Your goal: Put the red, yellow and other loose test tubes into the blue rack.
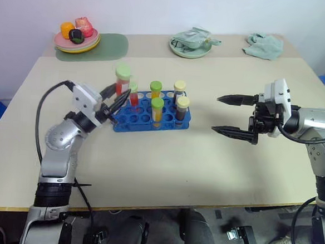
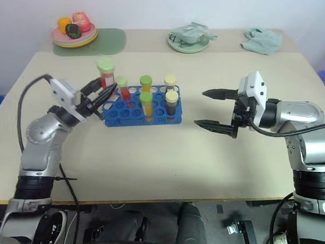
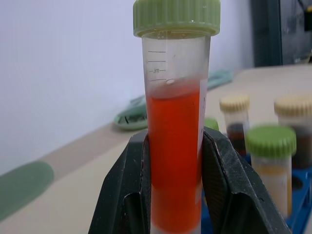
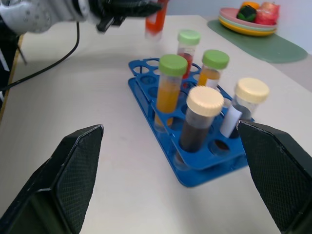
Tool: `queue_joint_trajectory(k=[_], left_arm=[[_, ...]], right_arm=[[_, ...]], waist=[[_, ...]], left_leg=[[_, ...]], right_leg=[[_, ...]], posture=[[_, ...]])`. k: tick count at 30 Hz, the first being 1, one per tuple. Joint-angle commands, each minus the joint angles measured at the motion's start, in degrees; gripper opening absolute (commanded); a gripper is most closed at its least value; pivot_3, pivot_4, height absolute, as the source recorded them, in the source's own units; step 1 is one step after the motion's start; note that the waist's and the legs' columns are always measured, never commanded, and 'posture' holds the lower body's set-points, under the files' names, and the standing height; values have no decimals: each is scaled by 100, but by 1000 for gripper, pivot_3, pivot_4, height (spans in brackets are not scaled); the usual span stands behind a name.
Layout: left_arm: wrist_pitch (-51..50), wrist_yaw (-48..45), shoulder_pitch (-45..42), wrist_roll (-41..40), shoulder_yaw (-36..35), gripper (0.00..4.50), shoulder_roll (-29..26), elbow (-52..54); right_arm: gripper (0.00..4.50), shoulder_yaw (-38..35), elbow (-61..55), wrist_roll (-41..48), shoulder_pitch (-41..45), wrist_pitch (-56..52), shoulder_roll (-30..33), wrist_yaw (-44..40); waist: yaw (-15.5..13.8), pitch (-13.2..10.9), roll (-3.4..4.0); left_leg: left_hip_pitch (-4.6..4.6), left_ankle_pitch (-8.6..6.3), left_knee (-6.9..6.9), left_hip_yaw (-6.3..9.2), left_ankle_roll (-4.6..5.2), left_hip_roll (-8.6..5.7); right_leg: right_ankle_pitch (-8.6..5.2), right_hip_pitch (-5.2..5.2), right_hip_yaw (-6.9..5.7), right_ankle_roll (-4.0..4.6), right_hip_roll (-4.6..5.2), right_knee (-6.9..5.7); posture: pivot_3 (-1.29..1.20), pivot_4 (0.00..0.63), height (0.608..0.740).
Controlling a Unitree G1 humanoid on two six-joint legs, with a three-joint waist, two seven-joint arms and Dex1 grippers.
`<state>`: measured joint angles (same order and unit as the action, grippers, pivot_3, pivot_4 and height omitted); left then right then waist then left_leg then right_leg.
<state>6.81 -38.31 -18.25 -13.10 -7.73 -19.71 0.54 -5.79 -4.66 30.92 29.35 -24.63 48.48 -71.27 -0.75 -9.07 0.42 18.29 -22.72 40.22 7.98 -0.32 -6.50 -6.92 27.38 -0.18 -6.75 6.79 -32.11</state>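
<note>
The held tube (image 1: 122,79) is upright and the rack's front hole (image 1: 133,119) by the standing red tube is empty, so the robot's left gripper should carry on there until the tube sits inside.
My left gripper (image 1: 115,100) is shut on a red test tube (image 3: 175,146) with a green cap, held upright just above the left end of the blue rack (image 1: 151,120). The same red tube (image 1: 122,80) stands out above the rack in the head views. Several capped tubes stand in the rack: a red one (image 1: 133,95), two yellow-orange ones with green caps (image 1: 156,110), and two dark ones with cream caps (image 1: 182,109). To the right of the rack my right gripper (image 1: 229,114) hovers over the table, open wide and empty, pointing at the rack.
At the back of the table (image 1: 165,167) are a plate of toy fruit (image 1: 76,38) on a green mat (image 1: 109,47), a green dish (image 1: 191,45) with a cloth in it, and a crumpled teal cloth (image 1: 264,45).
</note>
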Motion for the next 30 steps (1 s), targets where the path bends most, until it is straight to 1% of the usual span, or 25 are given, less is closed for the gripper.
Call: queue_joint_trajectory(k=[1,6,10,19,22,26,30], left_arm=[[393,220,48,216,197,809,152,-80],[524,423,161,379,464,809,369,-265],[664,608,296,668,641,809,393,-419],[674,759,424,608,702,809,468,-392],[491,794,483,435,656,809,541,-374],[-60,916,501,-96,446,809,730,-330],[-220,818,517,-280,424,809,701,-323]], right_arm=[[4500,-273,-315,144,-26,-25,154,30],[4500,-340,-420,175,-130,-68,203,83],[4500,-364,-442,186,-152,-76,233,123],[4500,-356,-377,155,-89,-37,275,127],[4500,-352,-384,163,-63,-42,266,142],[4500,-342,-396,159,-51,-29,261,143],[4500,-325,-353,135,-9,0,255,140]], waist=[[-5,0,0],[-7,1,0],[-6,2,1],[-8,2,2],[-7,3,3],[-12,5,3],[-4,5,3]], left_leg=[[0,0,0,0,0,0],[0,-1,1,1,2,-1],[-3,-1,0,0,2,0],[-3,-1,0,0,2,0],[-5,-1,0,0,2,0],[-5,-1,0,0,2,0],[-6,-1,0,0,2,0]], right_leg=[[0,0,0,0,0,0],[0,-3,0,0,1,1],[0,-2,0,0,0,1],[0,-4,0,0,0,1],[0,-4,0,0,0,1],[0,-7,0,0,0,1],[0,-6,0,0,0,0]], posture=[[0,150,740],[0,150,740],[0,150,740],[0,150,740],[0,150,740],[0,150,740],[0,150,740]])
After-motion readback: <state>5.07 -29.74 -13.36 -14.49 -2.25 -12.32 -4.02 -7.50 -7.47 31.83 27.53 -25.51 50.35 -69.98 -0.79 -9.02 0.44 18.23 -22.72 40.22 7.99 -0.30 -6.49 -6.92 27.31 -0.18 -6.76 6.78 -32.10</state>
